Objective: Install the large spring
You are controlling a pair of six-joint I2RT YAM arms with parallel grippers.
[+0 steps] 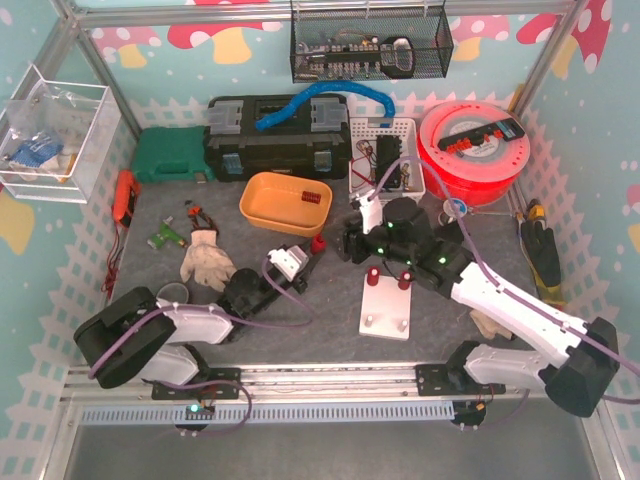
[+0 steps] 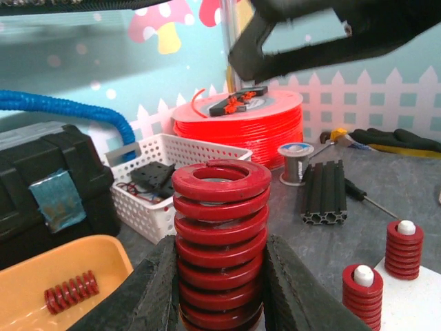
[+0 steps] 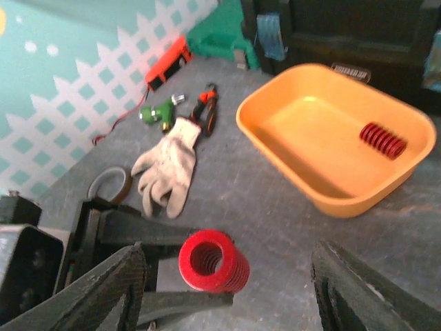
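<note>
My left gripper is holding the large spring point(image 1: 318, 243) away from the base plate's free front posts point(image 1: 403, 325). My right gripper should take the spring from it and carry the spring to those posts.
My left gripper point(image 2: 220, 296) is shut on the large red spring point(image 2: 220, 234) and holds it upright between both pads; it shows from above in the top view point(image 1: 319, 243). My right gripper point(image 3: 227, 289) is open, its fingers spread wide, just above and beside that spring point(image 3: 212, 262); in the top view it sits near the spring's right point(image 1: 350, 240). The white base plate point(image 1: 388, 312) lies in the middle front, with two small red springs point(image 1: 388, 278) on its rear posts, also seen in the left wrist view point(image 2: 403, 249).
An orange tray point(image 1: 275, 205) with a small red spring point(image 1: 315, 199) sits behind. A white glove point(image 1: 205, 260), tape ring point(image 1: 172, 294), black toolbox point(image 1: 275, 135), white basket point(image 1: 385, 150), red filament spool point(image 1: 475, 150) and black extrusion point(image 2: 324, 193) surround the work area.
</note>
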